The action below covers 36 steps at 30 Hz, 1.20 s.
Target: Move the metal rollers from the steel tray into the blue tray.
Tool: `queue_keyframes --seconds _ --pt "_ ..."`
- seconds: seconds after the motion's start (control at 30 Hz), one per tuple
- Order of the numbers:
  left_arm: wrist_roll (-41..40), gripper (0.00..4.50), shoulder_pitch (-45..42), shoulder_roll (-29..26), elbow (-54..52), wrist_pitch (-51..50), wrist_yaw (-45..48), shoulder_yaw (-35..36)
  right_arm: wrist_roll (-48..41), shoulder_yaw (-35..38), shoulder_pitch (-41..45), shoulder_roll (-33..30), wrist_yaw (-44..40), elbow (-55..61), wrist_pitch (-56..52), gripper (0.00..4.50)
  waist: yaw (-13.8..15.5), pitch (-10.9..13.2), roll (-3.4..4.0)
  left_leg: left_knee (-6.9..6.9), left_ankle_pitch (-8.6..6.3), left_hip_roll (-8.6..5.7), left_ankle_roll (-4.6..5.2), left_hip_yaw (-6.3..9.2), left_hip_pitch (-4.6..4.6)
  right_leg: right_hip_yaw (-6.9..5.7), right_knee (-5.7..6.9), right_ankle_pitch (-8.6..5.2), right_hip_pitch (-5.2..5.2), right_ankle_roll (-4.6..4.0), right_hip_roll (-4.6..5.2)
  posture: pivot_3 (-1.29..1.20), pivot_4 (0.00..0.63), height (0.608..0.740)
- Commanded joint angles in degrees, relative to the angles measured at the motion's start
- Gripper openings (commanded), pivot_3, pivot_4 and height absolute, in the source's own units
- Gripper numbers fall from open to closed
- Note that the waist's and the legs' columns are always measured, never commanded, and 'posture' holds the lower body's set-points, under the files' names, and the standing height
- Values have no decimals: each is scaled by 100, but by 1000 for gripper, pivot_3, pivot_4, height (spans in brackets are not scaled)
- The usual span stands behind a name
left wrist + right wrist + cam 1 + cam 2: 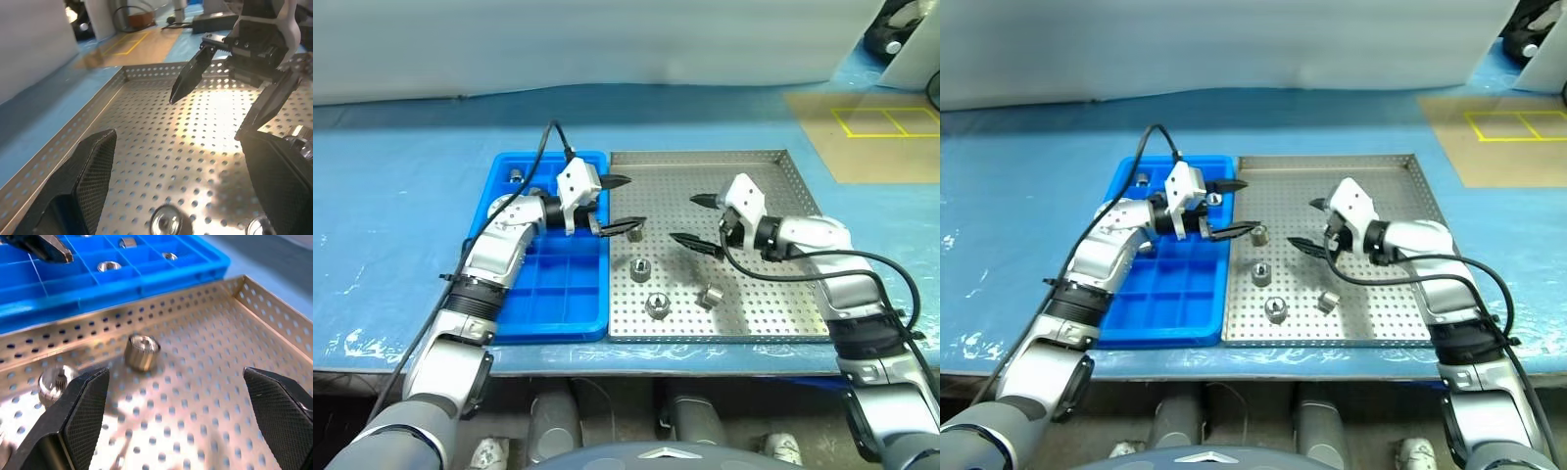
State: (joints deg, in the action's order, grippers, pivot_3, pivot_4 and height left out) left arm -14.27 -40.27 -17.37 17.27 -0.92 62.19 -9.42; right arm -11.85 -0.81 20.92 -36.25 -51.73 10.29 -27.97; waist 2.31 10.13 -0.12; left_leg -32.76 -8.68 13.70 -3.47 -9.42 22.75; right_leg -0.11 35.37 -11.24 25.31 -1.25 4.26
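The tipped roller [710,297] is lying clear of the upright rollers, so I should keep moving my left gripper's open fingers toward the tipped roller's body until they are around it.
The steel tray [754,176] holds several metal rollers: one [641,264] near its left side, one [657,305] and one [709,296] toward the front, and one [1258,233] by the left rim. The blue tray [548,294] lies to its left, with rollers [109,266] in its far compartments. My left gripper [636,203] hangs open over the seam between the two trays, pointing right, nothing between its fingers. My right gripper [682,218] faces it over the steel tray's middle, open and empty. A roller [142,352] lies ahead of the right fingers.
Both trays sit on a blue-covered table [401,215]. A brown board [881,137] with yellow markings lies at the far right. A white wall [607,39] runs along the back. The two grippers' tips stand close together, facing each other.
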Motion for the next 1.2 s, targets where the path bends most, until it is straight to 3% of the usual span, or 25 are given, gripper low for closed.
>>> queue_keyframes --seconds 0.03,0.4,0.7,1.0,1.2 --pt "-95 4165 -230 258 242 313 418 -162 -270 445 -444 -151 322 950 -510 4500 -68 0 0 0 -9 0 16 -10 -11 11 -3 0 -5 1 -1 -413 150 740" --pt "644 4165 -854 1034 2301 1764 1067 -720 -547 1045 -1408 -269 1031 2205 -1328 4500 -490 -1 -1 3 -26 -3 42 -50 -51 42 -56 -14 -36 64 -3 -571 150 740" --pt "1196 4165 -1047 1591 3583 2556 1046 -885 -625 1203 -1661 -360 1308 2460 -1424 4500 -641 -2 -1 1 -54 -19 87 -62 -34 51 -82 7 -36 32 3 -620 150 740" --pt "1568 4165 -998 1773 4138 2842 931 -892 -715 1301 -1832 -492 1429 2594 -1495 4500 -652 -15 12 -7 -58 -33 92 -63 -70 54 -84 -19 -76 76 12 -640 150 740" --pt "1950 4165 -976 1795 4313 2937 775 -1050 -721 1260 -1893 -498 1511 2639 -1495 4500 -685 -62 60 -5 -67 -37 107 -63 -79 52 -107 -21 -97 80 16 -644 150 740"
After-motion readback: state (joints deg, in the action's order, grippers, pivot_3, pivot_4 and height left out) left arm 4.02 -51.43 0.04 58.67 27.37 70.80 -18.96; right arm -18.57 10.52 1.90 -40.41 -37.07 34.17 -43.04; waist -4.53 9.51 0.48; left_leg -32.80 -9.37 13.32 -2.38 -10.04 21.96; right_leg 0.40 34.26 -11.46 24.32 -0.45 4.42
